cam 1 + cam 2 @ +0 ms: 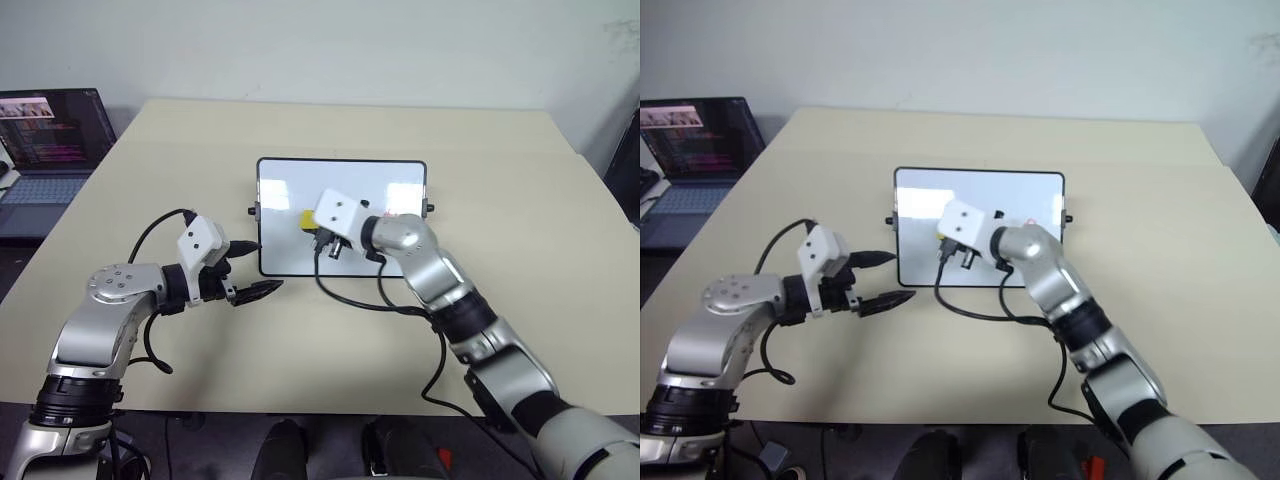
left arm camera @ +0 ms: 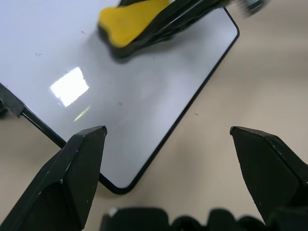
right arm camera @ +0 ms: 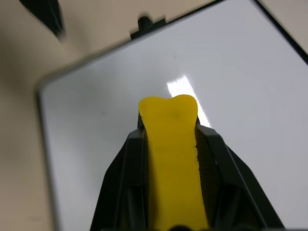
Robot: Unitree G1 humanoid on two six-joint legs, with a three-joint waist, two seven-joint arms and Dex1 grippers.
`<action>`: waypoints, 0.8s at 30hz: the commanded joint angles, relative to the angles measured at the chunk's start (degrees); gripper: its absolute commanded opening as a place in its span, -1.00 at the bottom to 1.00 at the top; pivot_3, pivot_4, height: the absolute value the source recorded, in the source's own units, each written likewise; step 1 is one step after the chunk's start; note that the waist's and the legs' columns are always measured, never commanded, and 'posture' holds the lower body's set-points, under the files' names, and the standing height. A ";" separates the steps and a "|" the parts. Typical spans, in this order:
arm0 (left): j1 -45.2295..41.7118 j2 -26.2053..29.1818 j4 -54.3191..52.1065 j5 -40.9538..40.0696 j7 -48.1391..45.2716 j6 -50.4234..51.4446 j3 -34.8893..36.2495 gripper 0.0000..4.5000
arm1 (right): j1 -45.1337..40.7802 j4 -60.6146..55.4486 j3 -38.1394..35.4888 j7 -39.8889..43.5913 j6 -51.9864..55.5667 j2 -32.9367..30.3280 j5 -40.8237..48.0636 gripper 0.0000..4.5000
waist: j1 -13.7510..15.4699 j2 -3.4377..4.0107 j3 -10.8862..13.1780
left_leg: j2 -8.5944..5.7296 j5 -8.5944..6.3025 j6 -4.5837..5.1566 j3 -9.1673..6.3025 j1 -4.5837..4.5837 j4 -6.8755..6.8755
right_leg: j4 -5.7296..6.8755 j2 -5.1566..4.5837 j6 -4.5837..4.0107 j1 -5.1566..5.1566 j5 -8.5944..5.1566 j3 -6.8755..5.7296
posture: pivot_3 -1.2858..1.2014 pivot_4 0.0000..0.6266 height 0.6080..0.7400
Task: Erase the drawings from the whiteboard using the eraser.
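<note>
The eraser [image 1: 307, 220] is over nearly clean whiteboard and a red mark [image 1: 388, 213] is still there beyond the right gripper's wrist, so the robot should sweep the eraser back toward that mark.
The whiteboard [image 1: 345, 190] lies flat in the middle of the table, its black frame and side knobs showing. My right gripper [image 3: 169, 132] is shut on the yellow eraser [image 3: 171, 144], which is over the board's left half [image 1: 307, 218]. A tiny red mark [image 1: 1031, 222] shows on the board just beyond my right wrist; the arm hides the rest of that area, and I cannot make out any other drawings. My left gripper [image 1: 268, 265] stands open at the board's near-left corner, its fingers [image 2: 82, 163] spread wide with nothing between them.
An open laptop [image 1: 45, 150] sits off the table's far-left side. Black cables hang from both wrists and trail onto the beige table [image 1: 520, 180] near the board's front edge. Bare tabletop surrounds the board on the right and far sides.
</note>
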 commanded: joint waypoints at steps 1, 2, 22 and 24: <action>-1.56 -0.52 0.64 -0.19 0.26 -2.94 1.35 1.00 | 4.35 -19.57 -5.43 0.76 10.57 -0.37 6.82 -0.56 | -0.01 0.01 0.00 | 0.01 -0.04 -0.05 0.00 -0.01 -0.03 | -0.04 0.00 0.04 -0.01 -0.03 0.00 | 0.03 -0.52 1.00; -1.68 -0.79 0.96 -0.08 0.44 -3.57 1.45 1.00 | 5.79 -22.96 -5.94 0.49 12.69 -1.00 7.76 -0.56 | -0.08 0.01 0.00 | 0.01 -0.07 -0.09 -0.01 -0.01 -0.06 | -0.08 0.00 0.08 -0.01 -0.06 -0.01 | 0.03 -0.52 1.00; -2.20 -1.23 0.93 -1.37 -2.20 -3.59 0.47 1.00 | 22.35 -31.10 -1.54 -10.29 11.59 -9.72 8.13 -0.56 | -0.63 -0.02 0.02 | -0.08 -0.07 -0.12 0.18 0.15 -0.25 | -0.25 0.28 0.36 0.03 -0.23 0.08 | 0.03 -0.52 1.00; -1.38 -0.69 0.22 -1.31 -2.16 -2.93 0.58 1.00 | 18.01 -27.22 -0.32 -10.95 11.20 -8.75 7.47 -0.56 | -0.73 -0.02 0.02 | -0.07 -0.07 -0.12 0.17 0.14 -0.25 | -0.26 0.27 0.36 0.03 -0.23 0.08 | 0.03 -0.52 1.00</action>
